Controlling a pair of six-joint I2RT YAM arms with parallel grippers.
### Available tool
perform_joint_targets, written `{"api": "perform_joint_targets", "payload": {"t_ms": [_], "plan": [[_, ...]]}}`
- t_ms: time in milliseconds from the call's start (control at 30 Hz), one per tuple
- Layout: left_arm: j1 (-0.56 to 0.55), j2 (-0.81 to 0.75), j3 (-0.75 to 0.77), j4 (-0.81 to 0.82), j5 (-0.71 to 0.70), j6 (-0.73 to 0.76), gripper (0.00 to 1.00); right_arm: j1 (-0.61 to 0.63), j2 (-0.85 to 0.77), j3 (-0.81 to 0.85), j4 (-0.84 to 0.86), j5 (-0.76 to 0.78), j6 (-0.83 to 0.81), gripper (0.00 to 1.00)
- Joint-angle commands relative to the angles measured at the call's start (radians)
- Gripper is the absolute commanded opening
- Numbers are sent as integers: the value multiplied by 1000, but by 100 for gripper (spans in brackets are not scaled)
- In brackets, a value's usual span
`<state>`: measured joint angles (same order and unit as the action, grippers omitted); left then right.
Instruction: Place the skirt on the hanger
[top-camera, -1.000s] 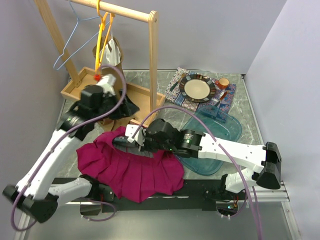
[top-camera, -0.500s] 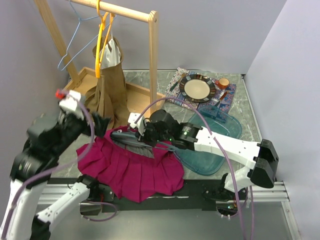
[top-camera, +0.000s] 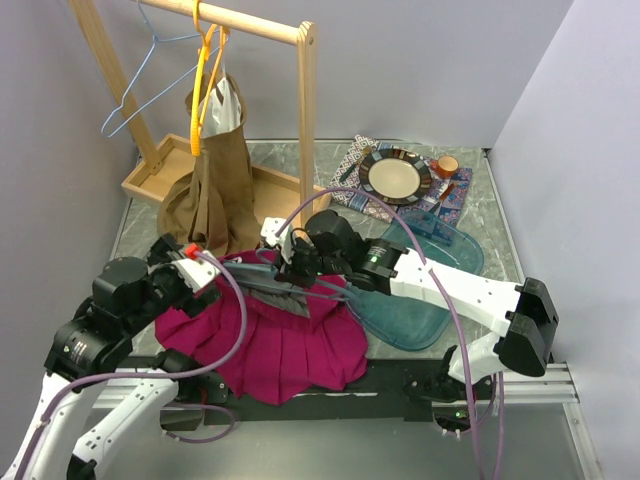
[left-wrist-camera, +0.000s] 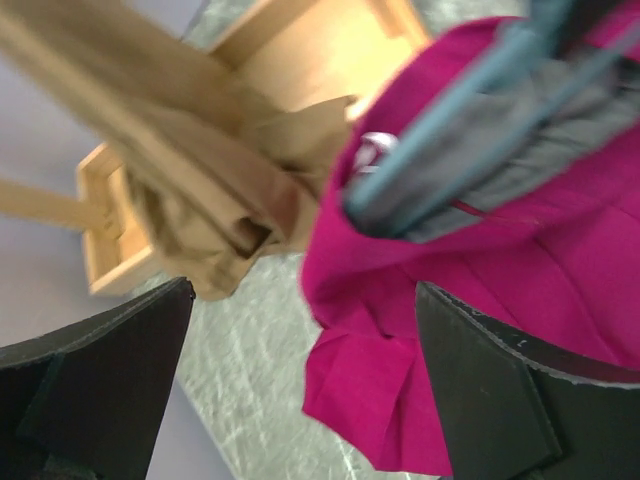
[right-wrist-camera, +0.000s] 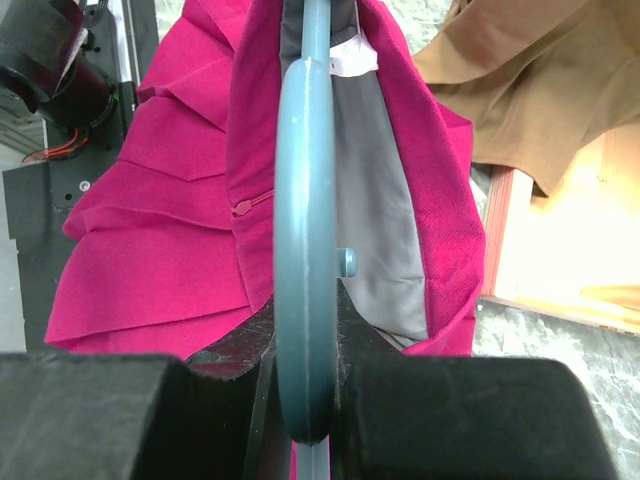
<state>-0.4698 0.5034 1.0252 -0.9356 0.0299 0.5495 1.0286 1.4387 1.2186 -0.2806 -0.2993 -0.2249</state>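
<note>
I should pinch the hanger's end (left-wrist-camera: 376, 205) and the corner of the skirt's waistband (left-wrist-camera: 332, 248) together with my left gripper before my right gripper leaves the hanger, because the hanger's end sits loose inside that corner.
The magenta pleated skirt (top-camera: 285, 345) lies spread on the table in front of both arms. A grey-blue hanger (top-camera: 285, 290) is pushed into its waistband, where the grey lining (right-wrist-camera: 372, 190) shows. My right gripper (right-wrist-camera: 305, 395) is shut on the hanger (right-wrist-camera: 305, 200), its jaws pressed on both flat sides. In the top view the right gripper (top-camera: 296, 268) sits over the skirt's far edge. My left gripper (left-wrist-camera: 300, 400) is open and holds nothing. It hovers over the skirt's (left-wrist-camera: 500, 260) left corner, with the hanger's (left-wrist-camera: 450, 150) end just beyond. The left gripper (top-camera: 205, 283) is at the skirt's left side.
A wooden rack (top-camera: 250, 22) stands at the back left with an orange hanger (top-camera: 205, 80), a hanging brown garment (top-camera: 215, 180) and a light-blue wire hanger (top-camera: 140, 85). A plate (top-camera: 397, 176), an orange cup (top-camera: 447, 165) and a blue translucent tray (top-camera: 440, 270) lie to the right.
My left arm has swung away from the rack and come down at the skirt's left edge, its gripper open. The right gripper has kept hold of the hanger in the waistband.
</note>
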Motion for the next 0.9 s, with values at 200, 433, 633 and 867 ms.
{"api": "perform_joint_targets", "payload": {"t_ms": [200, 433, 633, 867], "plan": [[-7, 46, -76, -63, 197, 141, 82, -13, -57, 13, 98, -110, -11, 0], [-10, 46, -91, -63, 150, 161, 79, -21, -80, 9, 67, -185, -60, 0], [-10, 24, -117, -75, 183, 153, 69, -25, -109, -4, 54, -245, -94, 0], [-10, 20, -80, -54, 275, 121, 27, -27, -109, -4, 41, -291, -108, 0]]}}
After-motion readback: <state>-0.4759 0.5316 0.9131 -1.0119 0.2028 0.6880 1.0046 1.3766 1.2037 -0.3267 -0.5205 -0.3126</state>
